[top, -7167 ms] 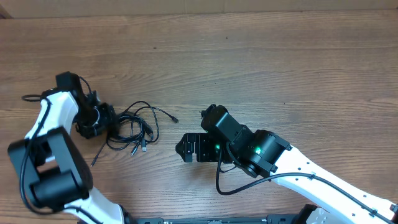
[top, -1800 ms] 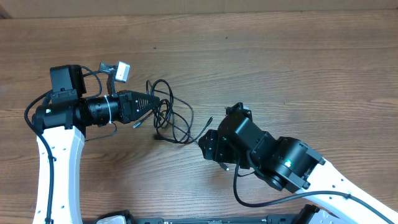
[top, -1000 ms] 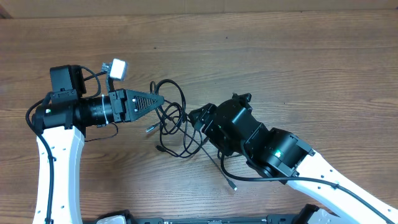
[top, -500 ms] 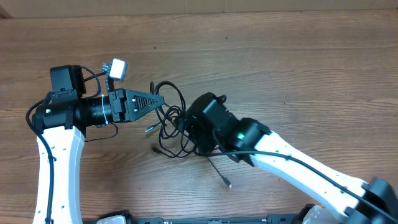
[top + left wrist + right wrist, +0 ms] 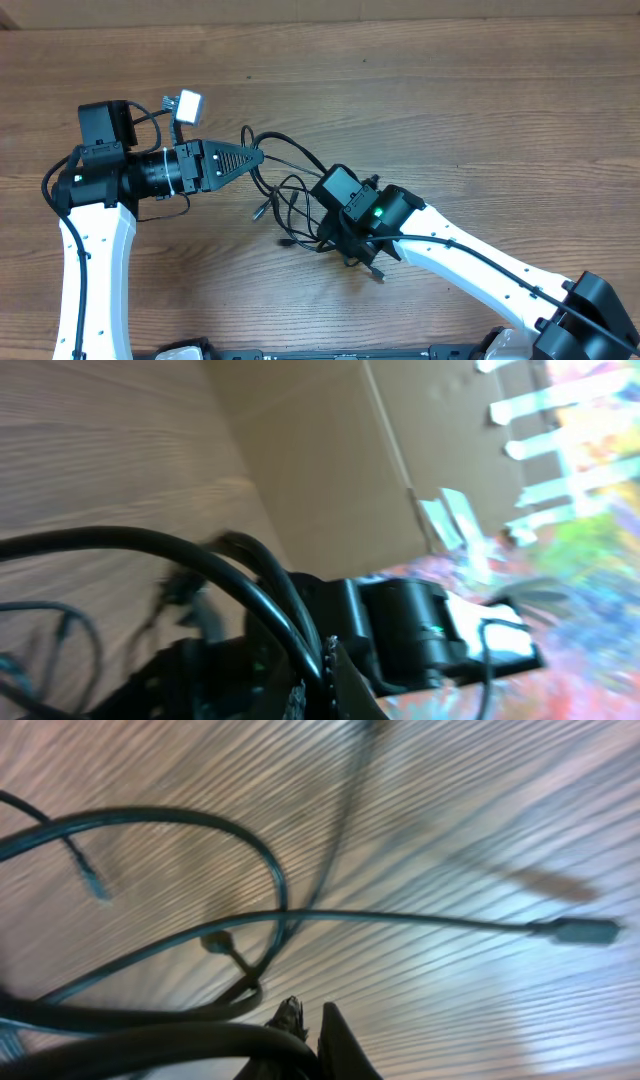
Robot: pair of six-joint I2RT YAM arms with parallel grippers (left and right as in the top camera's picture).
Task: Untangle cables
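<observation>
I should go on pulling the black cable away over open wood point(image 5: 228, 212) with my left gripper and let go of it there, while my right gripper holds the tangle's other side point(image 5: 322, 238).
The cables point(image 5: 290, 195) form a loose black tangle on the wooden table point(image 5: 480, 120), between the two arms. My left gripper point(image 5: 256, 157) points right at the tangle's upper left edge and is shut on a cable; in the left wrist view that thick black cord point(image 5: 200, 555) runs down into the closed left gripper point(image 5: 318, 675). My right gripper point(image 5: 338, 238) sits low at the tangle's lower right. In the right wrist view the right gripper point(image 5: 312, 1025) is shut on a cable point(image 5: 150, 1045), and a loose plug end point(image 5: 585, 931) lies ahead on the wood.
A brown cardboard wall point(image 5: 320, 10) runs along the table's far edge and shows as cardboard point(image 5: 330, 470) in the left wrist view. A small white camera is mounted on the left gripper. The right arm point(image 5: 470, 270) crosses the lower right of the table.
The right gripper has closed on a cable and shifted right and toward the front edge, stretching the tangle. The left gripper has closed and risen.
</observation>
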